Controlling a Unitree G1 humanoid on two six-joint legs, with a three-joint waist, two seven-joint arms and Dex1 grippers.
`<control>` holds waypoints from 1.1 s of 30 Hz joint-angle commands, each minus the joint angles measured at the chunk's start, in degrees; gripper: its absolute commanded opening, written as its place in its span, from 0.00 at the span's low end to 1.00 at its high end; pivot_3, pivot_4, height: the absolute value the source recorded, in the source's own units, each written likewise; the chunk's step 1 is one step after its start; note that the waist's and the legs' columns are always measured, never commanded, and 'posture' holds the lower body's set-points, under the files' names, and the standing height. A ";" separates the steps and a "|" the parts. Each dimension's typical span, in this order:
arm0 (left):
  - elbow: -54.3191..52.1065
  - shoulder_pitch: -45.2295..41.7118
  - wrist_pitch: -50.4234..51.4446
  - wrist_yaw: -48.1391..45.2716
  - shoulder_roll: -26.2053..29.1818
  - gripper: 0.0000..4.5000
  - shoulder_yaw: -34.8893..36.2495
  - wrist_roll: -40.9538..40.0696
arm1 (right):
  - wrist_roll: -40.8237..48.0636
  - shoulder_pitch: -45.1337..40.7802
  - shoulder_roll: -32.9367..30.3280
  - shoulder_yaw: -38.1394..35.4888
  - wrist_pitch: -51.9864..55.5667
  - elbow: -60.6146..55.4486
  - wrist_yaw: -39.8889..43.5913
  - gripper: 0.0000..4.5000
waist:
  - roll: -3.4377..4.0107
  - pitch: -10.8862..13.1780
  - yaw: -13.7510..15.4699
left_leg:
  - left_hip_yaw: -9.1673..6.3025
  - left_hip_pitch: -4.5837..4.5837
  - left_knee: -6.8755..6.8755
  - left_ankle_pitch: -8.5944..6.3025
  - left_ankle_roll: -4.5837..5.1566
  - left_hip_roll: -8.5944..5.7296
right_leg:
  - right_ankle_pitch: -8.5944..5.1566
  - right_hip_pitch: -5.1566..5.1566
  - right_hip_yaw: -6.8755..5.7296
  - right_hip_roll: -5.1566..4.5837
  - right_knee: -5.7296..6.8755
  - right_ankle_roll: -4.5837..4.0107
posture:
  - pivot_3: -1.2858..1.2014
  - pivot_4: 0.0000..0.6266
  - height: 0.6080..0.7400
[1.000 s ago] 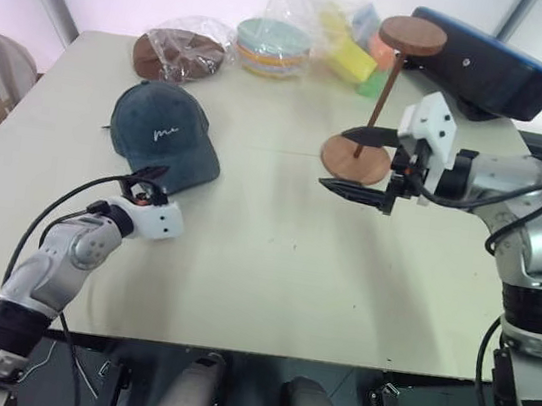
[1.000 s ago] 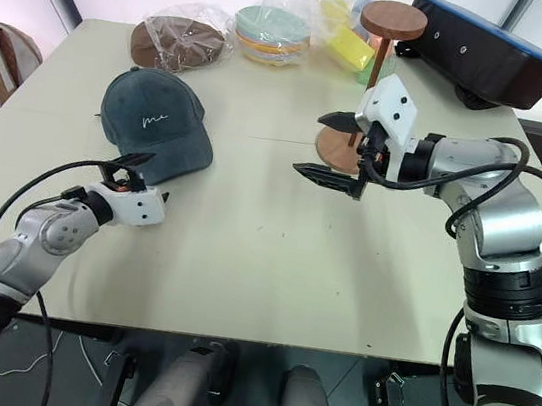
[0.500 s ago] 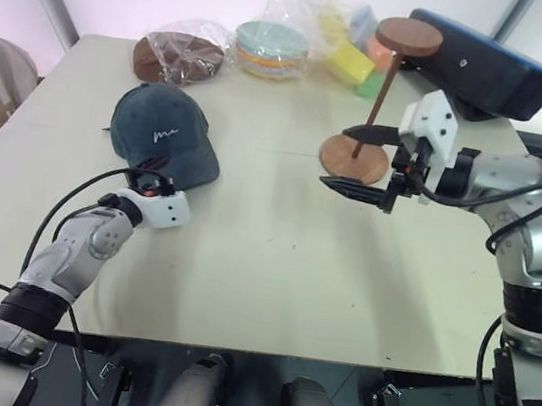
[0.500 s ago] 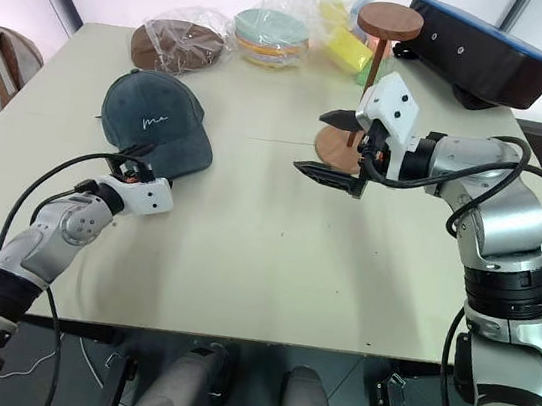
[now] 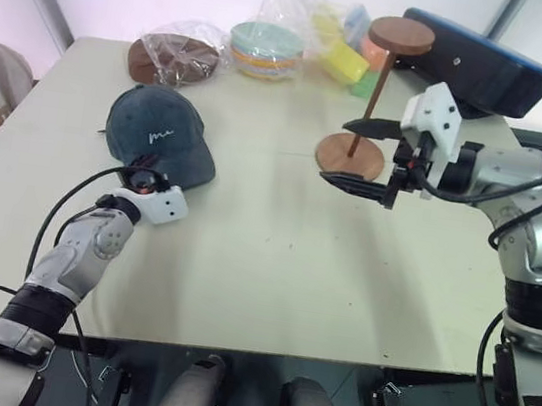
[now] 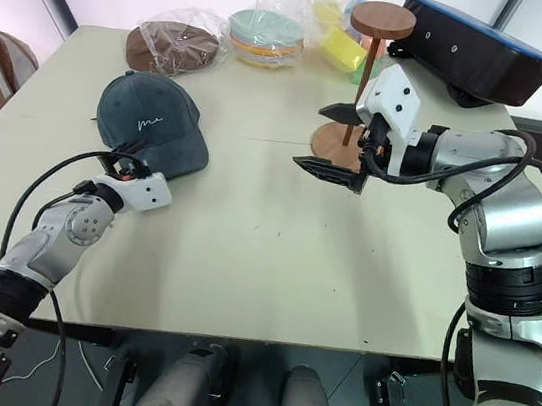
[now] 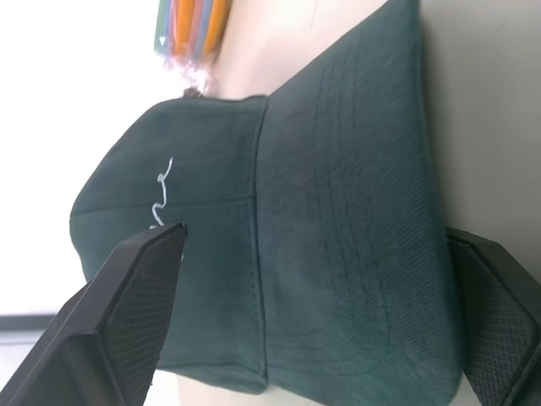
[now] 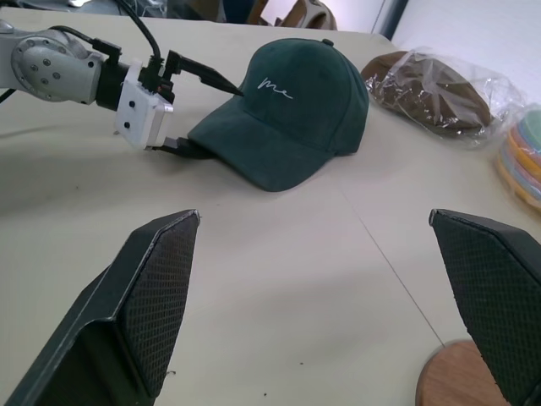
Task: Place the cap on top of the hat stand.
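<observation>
My gripper will lift the cap by its rim, and the cap will stay open and rounded, because the top of the cap (image 5: 162, 134) stands domed (image 5: 157, 110) and the cap's rim keeps its curve.
The dark denim cap (image 5: 160, 130) lies on the table (image 5: 263, 262) at the left, brim toward me. My left gripper (image 8: 211, 118) is open at the brim's front edge, one finger over the brim and one under it. In the left wrist view the brim (image 7: 355, 237) fills the gap between the two fingers (image 7: 127, 304). The wooden hat stand (image 5: 375, 92) is upright at the back right, its top disc (image 5: 402, 35) bare. My right gripper (image 6: 313, 136) hovers open and empty just in front of the stand's base (image 8: 473, 381).
A brown plastic-wrapped round item (image 5: 175, 56), a stack of coloured plates (image 5: 265, 49) and a plastic bag of bright items (image 5: 337, 56) sit along the table's far edge. A dark blue case (image 5: 477, 65) lies behind the stand.
My left gripper has moved forward to the cap, and its open fingers now straddle the brim. The right arm has stayed still.
</observation>
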 commanded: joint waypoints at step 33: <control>-8.25 7.47 4.90 17.35 2.69 0.01 6.64 5.57 | -0.21 -2.95 -0.90 -1.17 -2.38 1.07 1.43 1.00 | 0.06 -0.04 -1.13 | 0.08 -0.14 -0.09 -0.02 0.03 -0.01 | -0.01 -0.23 0.12 -0.02 0.00 0.00 | 0.52 0.24 1.00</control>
